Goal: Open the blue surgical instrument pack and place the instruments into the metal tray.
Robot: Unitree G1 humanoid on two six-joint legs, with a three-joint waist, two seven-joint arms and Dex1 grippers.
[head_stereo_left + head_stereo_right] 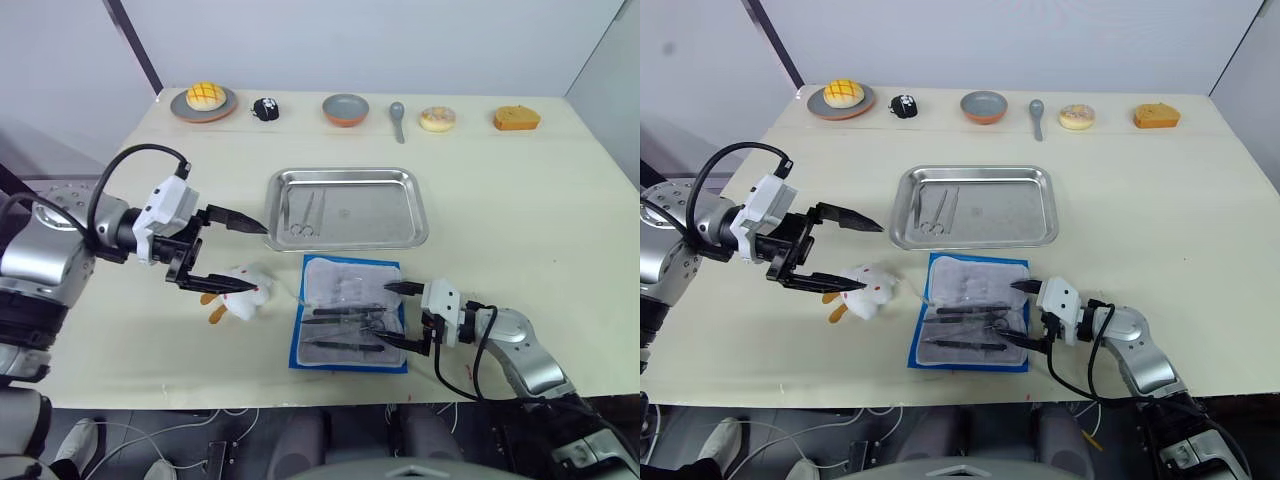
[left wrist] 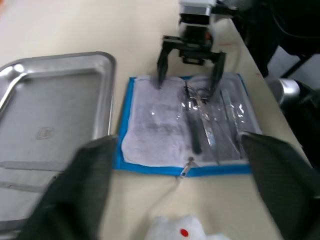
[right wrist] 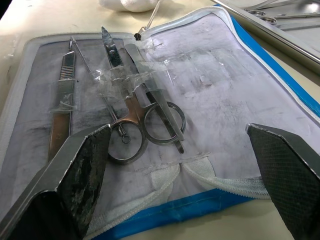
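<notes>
The thin dark tool's end (image 1: 343, 311) sticks out (image 2: 196, 145) beyond the clear strip of the pack. The tool will slide free when I pull, and the scissors will stay in place.
The blue surgical instrument pack (image 1: 350, 312) lies unfolded on the table, pale lining up, just in front of the metal tray (image 1: 390, 235). Several instruments (image 3: 150, 120), ring-handled scissors and flat tools, lie under clear strips on the lining. One ring-handled pair (image 1: 308, 215) rests in the tray's left part. My right gripper (image 1: 392, 313) is open at the pack's right edge, its fingertips spanning the instruments' ring ends without touching them. My left gripper (image 1: 230, 253) hangs open above the table left of the pack, holding nothing.
A white plush toy (image 1: 243, 293) lies under my left gripper, close to the pack's left edge. Along the far edge stand a plate with a bun (image 1: 204, 100), a small black object (image 1: 265, 108), a bowl (image 1: 345, 109), a spoon (image 1: 398, 118), a doughnut (image 1: 437, 118) and a cake (image 1: 516, 118).
</notes>
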